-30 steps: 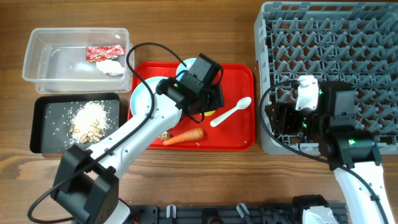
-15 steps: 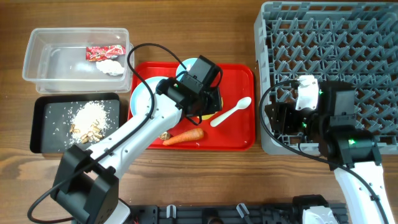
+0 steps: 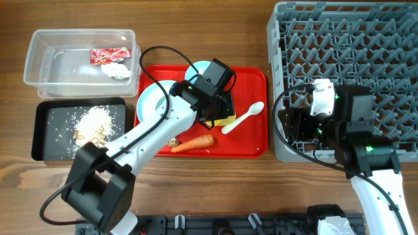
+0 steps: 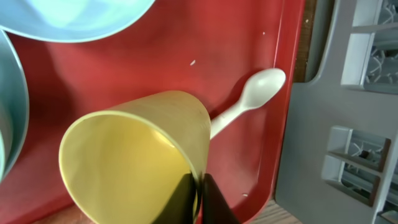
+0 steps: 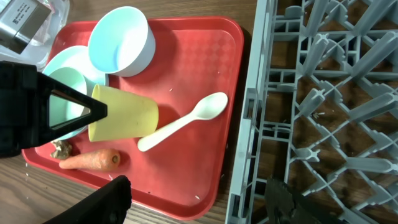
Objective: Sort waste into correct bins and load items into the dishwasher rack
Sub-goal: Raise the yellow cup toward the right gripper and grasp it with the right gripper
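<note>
Next, my right gripper takes the cup (image 3: 232, 120) by its base first, because the dishwasher rack is under my right gripper while my left gripper is holding the yellow cup's rim (image 5: 93, 129).
My left gripper (image 4: 199, 200) is shut on the rim of the yellow cup (image 4: 137, 155), which lies tilted on its side over the red tray (image 3: 256, 147). The white spoon (image 3: 243, 118) lies just right of the cup. The orange carrot (image 3: 192, 143) and a small brown scrap (image 3: 173, 141) lie at the tray's front. A light blue bowl (image 3: 196, 68) sits at the tray's back, and a light blue dish (image 3: 150, 99) sits at its left, partly under my arm. My right gripper (image 5: 199, 202) is open and empty at the left front corner of the grey dishwasher rack (image 3: 353, 39).
The clear tub (image 3: 39, 72) at the back left holds the red wrapper (image 3: 110, 55) and white tissue (image 3: 115, 70). The black tray (image 3: 40, 130) in front of it holds rice crumbs (image 3: 98, 121) and brown scraps (image 3: 91, 138).
My left gripper has shifted slightly right and back with the yellow cup in it. The right arm has not moved.
</note>
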{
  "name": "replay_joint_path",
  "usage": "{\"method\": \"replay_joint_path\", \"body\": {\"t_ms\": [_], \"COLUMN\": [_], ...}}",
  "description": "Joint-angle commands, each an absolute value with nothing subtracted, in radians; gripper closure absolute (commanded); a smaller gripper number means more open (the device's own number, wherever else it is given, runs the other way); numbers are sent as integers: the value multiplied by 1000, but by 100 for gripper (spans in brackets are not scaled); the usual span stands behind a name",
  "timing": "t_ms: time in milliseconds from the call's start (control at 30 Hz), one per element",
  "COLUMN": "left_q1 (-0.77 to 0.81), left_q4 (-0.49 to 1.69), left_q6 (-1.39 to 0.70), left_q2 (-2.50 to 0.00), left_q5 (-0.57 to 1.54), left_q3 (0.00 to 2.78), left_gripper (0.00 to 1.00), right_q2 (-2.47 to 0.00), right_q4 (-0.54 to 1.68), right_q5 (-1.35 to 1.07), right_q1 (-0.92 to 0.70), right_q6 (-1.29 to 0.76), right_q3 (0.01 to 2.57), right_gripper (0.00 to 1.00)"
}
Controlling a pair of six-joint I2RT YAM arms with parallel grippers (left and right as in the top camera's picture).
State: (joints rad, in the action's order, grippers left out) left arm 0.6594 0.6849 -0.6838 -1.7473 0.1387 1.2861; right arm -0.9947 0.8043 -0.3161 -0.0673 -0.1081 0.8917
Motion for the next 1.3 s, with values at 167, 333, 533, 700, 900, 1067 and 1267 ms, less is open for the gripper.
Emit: {"method": "replay_joint_path", "body": {"t_ms": [167, 333, 533, 700, 900, 1067, 1267], "left_q1": [659, 660, 563, 360, 183, 166, 207], "left_q4": [688, 681, 681, 657, 653, 654, 654], "left_q6": [-665, -657, -630, -570, -438, -363, -363], "left_q2": [-1797, -1809, -1698, -1579, -1571, -1571, -1571], "left_q5": [121, 121, 220, 657, 1214, 1376, 1388], "left_q3": [1290, 1291, 1291, 1291, 1291, 1291, 1291], "left_gripper": [86, 96, 96, 96, 96, 96, 96], "right_q2": [-991, -991, -991, -1002, -1079, -1143, -1193], "right_q4": [802, 802, 788, 756, 701, 590, 482], "right_q5": [-307, -307, -306, -308, -662, -1023, -1170], "right_q1": [-64, -64, -64, -64, -64, -65, -65], "right_q6": [-108, -107, -107, -122, -14, 81, 105], "right_q3": [905, 905, 905, 905, 905, 905, 905], "right_gripper": [28, 29, 28, 21, 18, 14, 9]}}
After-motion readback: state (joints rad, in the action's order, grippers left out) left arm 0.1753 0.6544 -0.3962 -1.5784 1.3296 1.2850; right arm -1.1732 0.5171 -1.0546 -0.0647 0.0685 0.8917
